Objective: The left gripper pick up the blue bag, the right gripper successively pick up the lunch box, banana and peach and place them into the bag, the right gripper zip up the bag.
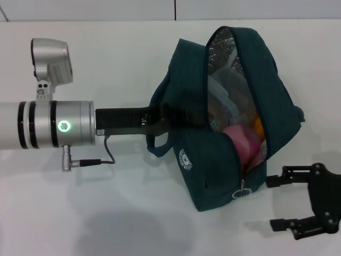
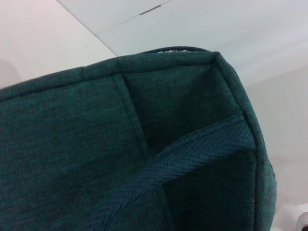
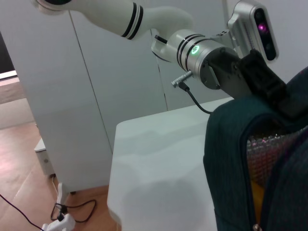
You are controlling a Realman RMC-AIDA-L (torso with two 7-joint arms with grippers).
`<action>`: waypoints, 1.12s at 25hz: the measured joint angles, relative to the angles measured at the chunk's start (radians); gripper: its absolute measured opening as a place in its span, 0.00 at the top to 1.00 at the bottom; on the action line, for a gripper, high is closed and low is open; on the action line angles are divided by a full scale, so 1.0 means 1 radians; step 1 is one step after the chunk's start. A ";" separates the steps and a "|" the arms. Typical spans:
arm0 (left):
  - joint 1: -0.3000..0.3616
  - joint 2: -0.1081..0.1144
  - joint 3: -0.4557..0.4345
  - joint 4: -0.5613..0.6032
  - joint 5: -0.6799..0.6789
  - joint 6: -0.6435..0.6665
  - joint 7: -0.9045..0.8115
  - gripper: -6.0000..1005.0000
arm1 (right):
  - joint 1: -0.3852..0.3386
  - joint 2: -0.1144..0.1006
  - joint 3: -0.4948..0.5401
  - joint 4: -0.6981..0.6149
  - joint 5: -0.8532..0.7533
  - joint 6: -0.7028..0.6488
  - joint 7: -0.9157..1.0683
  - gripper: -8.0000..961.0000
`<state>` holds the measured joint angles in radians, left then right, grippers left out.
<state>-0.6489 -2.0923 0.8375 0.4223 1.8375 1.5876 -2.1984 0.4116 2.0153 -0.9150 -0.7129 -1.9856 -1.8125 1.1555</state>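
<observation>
I should keep moving my right gripper in, as its open fingers face the zipper pull [image 1: 242, 184] hanging free at the bag's near end, until they surround the ring [image 1: 242, 193].
The blue bag [image 1: 186, 69] lies tilted on the white table, its zipper open along the top. Inside it I see a clear lunch box [image 1: 226, 96], a pink peach [image 1: 242, 141] and a bit of yellow banana [image 1: 258, 127]. My left gripper [image 1: 176, 114] reaches in from the left and is shut on the bag's side by its handle [image 1: 158, 146]. The left wrist view is filled with bag fabric [image 2: 96, 144]. My right gripper [image 1: 274, 202] is open and empty, just right of the bag's near end and its zipper pull [image 1: 243, 186]. The bag also shows in the right wrist view [image 3: 231, 144].
The white table [image 1: 106, 213] spreads around the bag; its edge shows in the right wrist view [image 3: 113, 192], with floor and cables below. A white wall panel stands behind. The left arm's cable [image 1: 104, 157] hangs near the bag's handle.
</observation>
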 joint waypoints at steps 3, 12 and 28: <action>0.000 0.000 0.000 0.000 0.000 0.000 0.000 0.95 | 0.021 0.003 -0.027 0.034 0.002 0.038 -0.019 0.17; -0.006 0.000 -0.002 -0.001 0.000 0.000 0.002 0.95 | 0.045 0.008 -0.148 0.059 0.046 0.155 -0.022 0.17; -0.008 0.000 -0.003 0.002 0.000 0.000 0.005 0.95 | 0.064 0.008 -0.214 0.092 0.079 0.196 -0.023 0.30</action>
<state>-0.6566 -2.0922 0.8341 0.4240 1.8370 1.5876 -2.1938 0.4760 2.0234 -1.1290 -0.6207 -1.9064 -1.6168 1.1321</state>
